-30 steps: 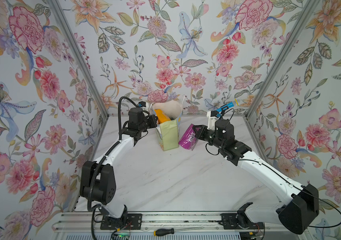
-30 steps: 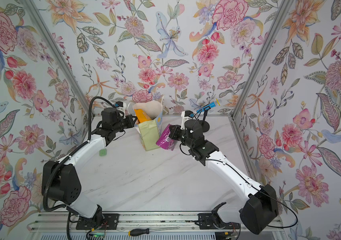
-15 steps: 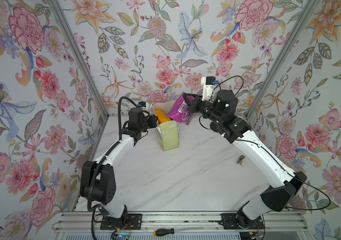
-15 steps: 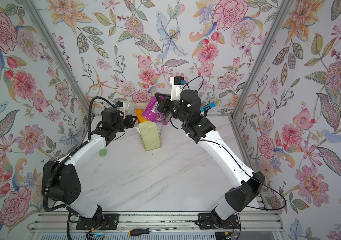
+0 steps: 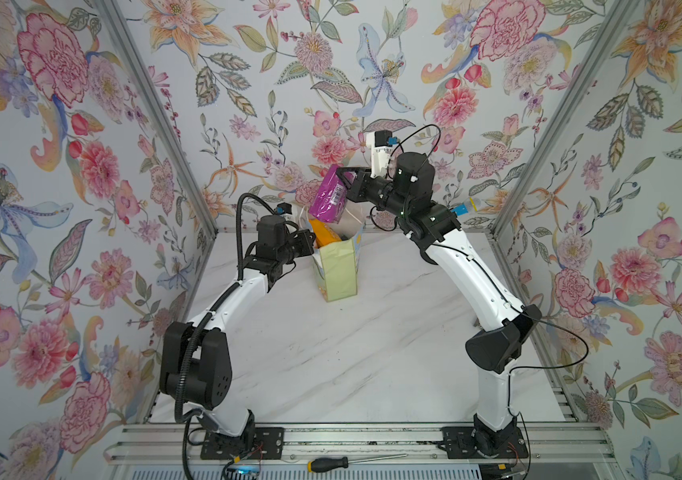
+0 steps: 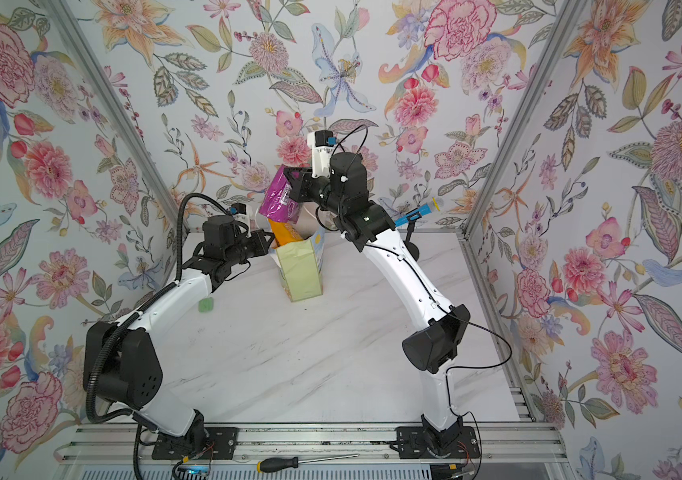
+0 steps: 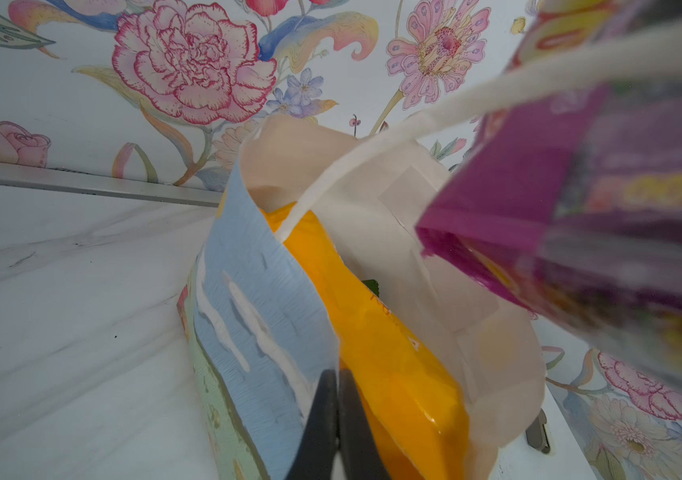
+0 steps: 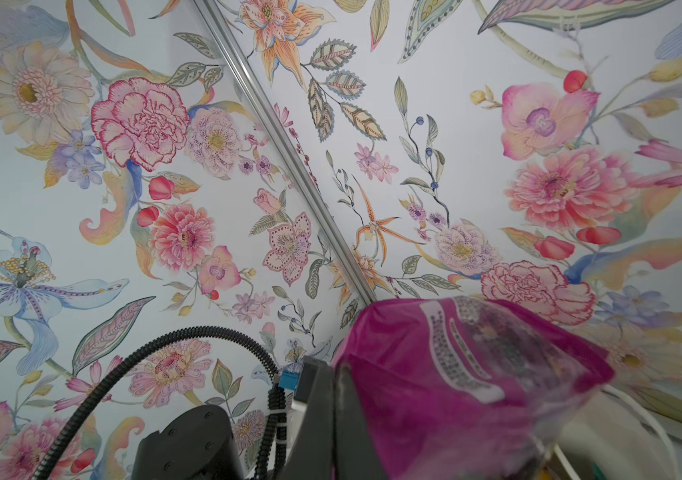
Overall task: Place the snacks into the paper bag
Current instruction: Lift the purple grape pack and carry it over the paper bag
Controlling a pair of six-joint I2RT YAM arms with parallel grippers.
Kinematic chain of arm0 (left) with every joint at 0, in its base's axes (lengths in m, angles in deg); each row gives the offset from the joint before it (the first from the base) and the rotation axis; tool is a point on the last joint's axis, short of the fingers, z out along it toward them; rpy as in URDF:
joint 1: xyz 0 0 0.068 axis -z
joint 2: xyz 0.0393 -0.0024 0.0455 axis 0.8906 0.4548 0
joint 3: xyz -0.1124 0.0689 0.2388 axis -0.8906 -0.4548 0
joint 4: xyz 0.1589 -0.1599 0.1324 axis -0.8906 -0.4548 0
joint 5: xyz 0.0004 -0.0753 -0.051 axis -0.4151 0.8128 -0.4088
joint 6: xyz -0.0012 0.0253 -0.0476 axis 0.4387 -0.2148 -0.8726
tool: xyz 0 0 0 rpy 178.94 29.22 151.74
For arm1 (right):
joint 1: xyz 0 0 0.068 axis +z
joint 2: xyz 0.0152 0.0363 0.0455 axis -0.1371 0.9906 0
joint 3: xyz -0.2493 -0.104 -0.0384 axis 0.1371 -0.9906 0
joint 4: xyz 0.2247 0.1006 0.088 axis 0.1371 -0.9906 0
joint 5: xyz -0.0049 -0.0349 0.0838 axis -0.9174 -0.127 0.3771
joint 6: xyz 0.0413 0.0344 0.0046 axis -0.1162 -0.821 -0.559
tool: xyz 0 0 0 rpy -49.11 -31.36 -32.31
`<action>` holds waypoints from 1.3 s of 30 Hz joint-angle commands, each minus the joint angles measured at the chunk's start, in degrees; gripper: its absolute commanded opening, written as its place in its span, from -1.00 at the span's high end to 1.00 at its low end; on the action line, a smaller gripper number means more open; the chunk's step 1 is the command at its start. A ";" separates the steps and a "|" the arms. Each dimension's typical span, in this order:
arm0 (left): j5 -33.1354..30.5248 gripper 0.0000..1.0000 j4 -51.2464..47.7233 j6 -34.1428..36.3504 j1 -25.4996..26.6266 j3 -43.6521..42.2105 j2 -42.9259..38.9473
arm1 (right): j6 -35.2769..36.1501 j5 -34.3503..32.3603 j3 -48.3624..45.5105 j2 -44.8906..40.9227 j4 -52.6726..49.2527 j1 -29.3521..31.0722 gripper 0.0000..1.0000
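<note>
I should use my right gripper to lift and straighten the purple snack slanting over the orange-yellow snack before I lower it into the bag's free side [image 5: 348, 228].
The pale yellow-green paper bag [image 5: 337, 270] [image 6: 302, 270] stands upright at the back middle of the table, mouth open. An orange-yellow snack [image 5: 325, 237] [image 6: 283, 230] [image 7: 376, 340] sticks out of it, with a sliver of green [image 7: 370, 286] behind. My left gripper [image 5: 310, 243] [image 6: 268, 245] [image 7: 337, 382] is shut on the bag's left rim, on its blue-printed face [image 7: 256, 299]. My right gripper [image 5: 347, 178] [image 6: 293, 178] [image 8: 335, 370] is shut on a purple snack [image 5: 328, 199] [image 6: 279, 197] [image 8: 455, 374], which hangs tilted just above the bag's mouth.
A small green object [image 6: 205, 305] lies on the marble table beside the left arm. A blue tube with a yellow end sits tilted on a black stand near the back right corner. A screwdriver [image 5: 327, 464] rests on the front rail. Flowered walls close in three sides.
My right gripper has lifted the purple snack from the table right of the bag to above the bag's mouth. The left arm and the bag have stayed still.
</note>
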 commanded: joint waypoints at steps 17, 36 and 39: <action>1.81 1.00 2.06 0.34 -0.58 -0.62 -2.70 | 3.31 0.66 6.56 -1.87 0.54 -2.17 1.00; 2.01 1.00 2.14 0.40 -1.01 -0.65 -2.72 | 3.03 6.78 9.11 -4.64 3.73 0.11 1.00; 2.22 1.00 2.29 0.26 -1.09 -0.59 -2.56 | 3.23 6.65 9.12 -4.70 4.33 1.96 1.00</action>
